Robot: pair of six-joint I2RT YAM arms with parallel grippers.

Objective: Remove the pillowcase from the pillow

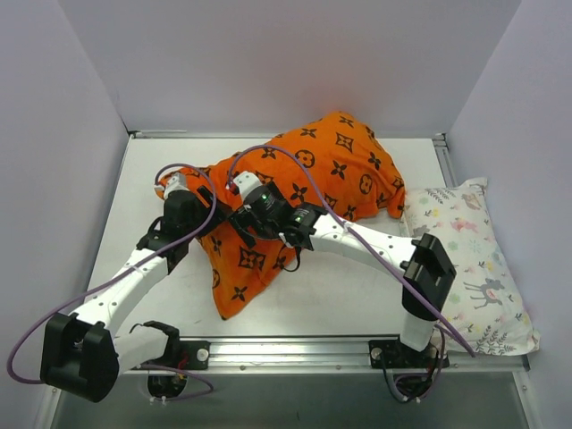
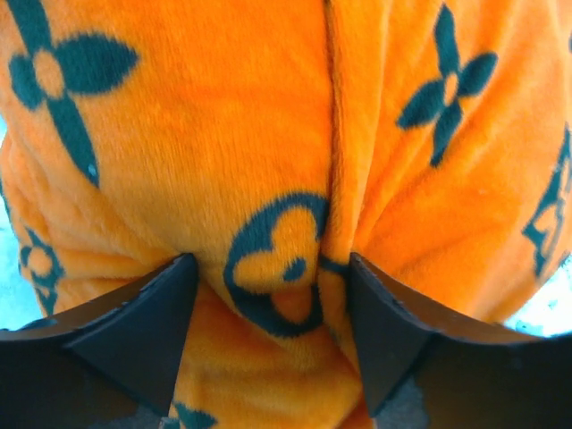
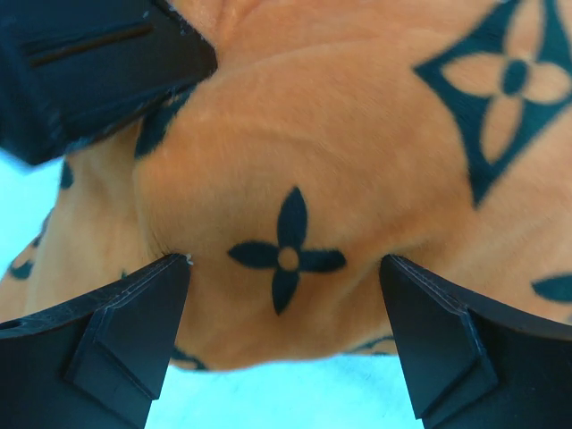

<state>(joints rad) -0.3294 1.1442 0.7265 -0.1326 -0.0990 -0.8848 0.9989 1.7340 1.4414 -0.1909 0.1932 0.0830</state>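
Observation:
My left gripper is straddling a wide fold (image 2: 273,273) next to my right gripper, so it should move back and pinch the pillowcase's edge (image 1: 209,252) before my right gripper pulls away.
The orange pillowcase (image 1: 335,165) with black flower and star motifs lies bunched across the table from back right to front left. The pillow is not inside it. My left gripper (image 1: 206,198) is at the case's left end. In the left wrist view (image 2: 268,295) it is open, with its jaws either side of a creased fold of the pillowcase (image 2: 268,134). My right gripper (image 1: 243,223) sits just right of it. In the right wrist view (image 3: 281,295) it is open, with its jaws either side of a smooth bulge of the pillowcase (image 3: 357,161).
A white pillow printed with pastel animals (image 1: 469,268) lies along the table's right edge. Grey walls enclose the table at the back and both sides. The left gripper's black finger (image 3: 89,63) shows at the top left of the right wrist view.

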